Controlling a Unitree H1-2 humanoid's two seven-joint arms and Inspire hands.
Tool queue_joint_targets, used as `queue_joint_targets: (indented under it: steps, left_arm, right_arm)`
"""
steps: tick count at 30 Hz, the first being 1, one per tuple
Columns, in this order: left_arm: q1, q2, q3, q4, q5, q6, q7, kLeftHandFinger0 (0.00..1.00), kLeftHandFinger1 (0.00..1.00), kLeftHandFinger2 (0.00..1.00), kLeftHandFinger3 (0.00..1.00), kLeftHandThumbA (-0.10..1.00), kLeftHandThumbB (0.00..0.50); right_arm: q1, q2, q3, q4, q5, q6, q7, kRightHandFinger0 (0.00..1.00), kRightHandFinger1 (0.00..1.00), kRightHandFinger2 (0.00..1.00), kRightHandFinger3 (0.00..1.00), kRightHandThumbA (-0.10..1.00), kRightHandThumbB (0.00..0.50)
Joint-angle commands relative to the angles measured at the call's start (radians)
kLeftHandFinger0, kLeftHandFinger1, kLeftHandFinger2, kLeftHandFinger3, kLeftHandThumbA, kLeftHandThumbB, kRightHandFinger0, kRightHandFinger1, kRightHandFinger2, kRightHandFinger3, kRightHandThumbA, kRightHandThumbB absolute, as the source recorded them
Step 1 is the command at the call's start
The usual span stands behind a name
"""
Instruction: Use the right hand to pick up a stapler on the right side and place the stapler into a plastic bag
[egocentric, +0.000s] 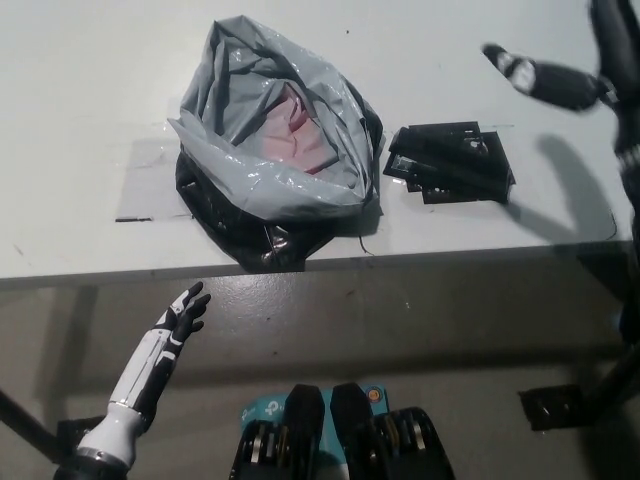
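Flat black edges (496, 152) are showing around the black stapler (445, 168), so I should expect a black taped square to stay behind when I lift the stapler.
A black stapler (449, 164) lies on a black taped square on the white table (90, 90), just right of the bag. The grey plastic bag (275, 140) sits crumpled at the table's middle, its mouth open upward with something pink inside. My black right hand (580, 70) hovers at the upper right, above and to the right of the stapler, fingers spread and holding nothing; part of it is cut off by the frame edge. My white left hand (165, 345) rests open below the table's front edge at the lower left.
The table's front edge (300, 262) runs across the middle of the view, with grey floor below it. A faint rectangular tape patch (150, 180) lies left of the bag. A black base (560, 405) stands on the floor at the lower right.
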Motion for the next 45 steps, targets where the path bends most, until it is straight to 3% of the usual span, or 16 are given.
queue_joint_targets:
  steps: [1, 9, 12, 19, 21, 22, 26, 31, 43, 44, 45]
  left_arm:
    - [-0.022, 0.004, 0.01, -0.035, -0.018, -0.043, -0.013, 1.0, 1.0, 1.0, 1.0, 1.0, 0.276]
    - [-0.026, 0.002, 0.009, -0.031, -0.015, -0.047, -0.012, 1.0, 1.0, 1.0, 1.0, 1.0, 0.27]
    - [-0.028, 0.003, 0.008, -0.037, -0.018, -0.035, -0.016, 1.0, 1.0, 1.0, 1.0, 1.0, 0.275]
    - [-0.031, 0.007, 0.009, -0.032, -0.006, -0.043, -0.011, 1.0, 1.0, 1.0, 1.0, 1.0, 0.275]
    - [-0.03, 0.009, 0.01, -0.032, -0.006, -0.042, -0.011, 1.0, 1.0, 1.0, 1.0, 1.0, 0.273]
    - [-0.028, 0.01, 0.011, -0.034, -0.006, -0.038, -0.011, 1.0, 1.0, 1.0, 1.0, 1.0, 0.275]
    - [-0.027, 0.007, 0.012, -0.033, -0.014, -0.036, -0.014, 1.0, 1.0, 1.0, 1.0, 1.0, 0.278]
    - [-0.026, 0.008, 0.012, -0.029, -0.022, -0.048, -0.019, 1.0, 1.0, 1.0, 1.0, 1.0, 0.258]
    - [-0.021, 0.01, 0.008, -0.038, -0.019, -0.033, -0.021, 1.0, 1.0, 1.0, 1.0, 1.0, 0.278]
    - [-0.021, 0.011, 0.007, -0.035, -0.017, -0.039, -0.022, 1.0, 1.0, 1.0, 1.0, 1.0, 0.273]
    - [-0.023, 0.012, 0.006, -0.027, -0.016, -0.05, -0.022, 1.0, 1.0, 1.0, 1.0, 1.0, 0.273]
  right_arm:
    - [-0.329, -0.039, 0.137, 0.378, -0.049, 0.203, 0.264, 1.0, 1.0, 1.0, 1.0, 0.79, 0.38]
    - [-0.429, 0.019, 0.273, 0.7, -0.127, 0.149, 0.221, 1.0, 1.0, 1.0, 1.0, 0.86, 0.409]
    - [-0.46, 0.037, 0.332, 0.814, -0.151, 0.123, 0.22, 1.0, 1.0, 1.0, 1.0, 0.95, 0.439]
    - [-0.455, 0.073, 0.359, 0.918, -0.135, 0.114, 0.223, 1.0, 1.0, 1.0, 1.0, 0.87, 0.438]
    - [-0.445, 0.076, 0.366, 0.932, -0.14, 0.098, 0.226, 1.0, 1.0, 1.0, 1.0, 0.93, 0.438]
    - [-0.439, 0.08, 0.371, 0.95, -0.143, 0.093, 0.227, 1.0, 1.0, 1.0, 1.0, 0.94, 0.418]
    - [-0.428, 0.083, 0.378, 0.99, -0.149, 0.094, 0.226, 1.0, 1.0, 1.0, 1.0, 0.96, 0.415]
    - [-0.424, 0.084, 0.37, 1.066, -0.136, 0.076, 0.227, 1.0, 1.0, 1.0, 1.0, 0.94, 0.413]
    - [-0.424, 0.055, 0.363, 1.197, -0.136, 0.017, 0.204, 1.0, 1.0, 1.0, 1.0, 0.95, 0.367]
    - [-0.42, 0.051, 0.356, 1.202, -0.13, 0.0, 0.196, 1.0, 1.0, 1.0, 1.0, 0.9, 0.372]
    - [-0.418, 0.048, 0.342, 1.207, -0.117, -0.01, 0.184, 0.9, 0.89, 0.97, 1.0, 0.86, 0.371]
